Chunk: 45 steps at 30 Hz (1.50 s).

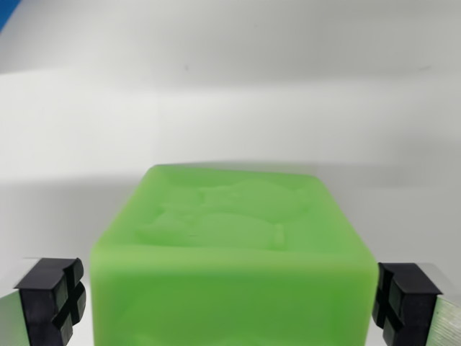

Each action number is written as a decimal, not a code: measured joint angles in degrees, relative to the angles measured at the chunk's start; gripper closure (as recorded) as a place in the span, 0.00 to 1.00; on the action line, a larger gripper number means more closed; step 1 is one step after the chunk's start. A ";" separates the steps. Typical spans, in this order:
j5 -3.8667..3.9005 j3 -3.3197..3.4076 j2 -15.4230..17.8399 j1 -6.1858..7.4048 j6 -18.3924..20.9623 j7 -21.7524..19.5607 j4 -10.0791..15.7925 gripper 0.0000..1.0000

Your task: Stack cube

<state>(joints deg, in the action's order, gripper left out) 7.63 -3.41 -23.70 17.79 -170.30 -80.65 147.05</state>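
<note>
My gripper is to lift the green cube, and since the sliver of blue has a slanted edge (pixel 11 16), I expect a blue cube (pixel 6 9) sitting crooked to appear then.
A translucent green cube (pixel 232 267) with a raised relief on its top face fills the lower middle of the wrist view, slightly blurred. My gripper (pixel 229 301) straddles it with its jaws spread wide. The black left fingertip (pixel 52 299) stands just off the cube's left side with a thin sliver of gap. On the other side, the black right fingertip (pixel 405 299) sits right at the cube's edge. The cube's lower part runs out of the picture's bottom. Only a corner of a second, blue cube shows at the top left.
A white tabletop (pixel 230 108) stretches away behind the cube, with a soft shadow band across it. A sliver of blue (pixel 4 10) shows in the top-left corner.
</note>
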 joint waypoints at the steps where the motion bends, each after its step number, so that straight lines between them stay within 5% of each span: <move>1: 0.00 0.06 -0.14 0.06 -0.12 0.00 -0.03 0.00; 2: 0.00 0.11 -0.22 0.11 -0.20 0.00 -0.04 0.00; 3: 0.00 0.16 -0.26 0.16 -0.23 0.00 -0.04 1.00; 45: -0.01 0.18 0.08 0.18 -0.14 0.02 0.01 1.00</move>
<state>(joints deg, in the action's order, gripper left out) 7.62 -3.23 -23.62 17.97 -170.45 -80.63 147.05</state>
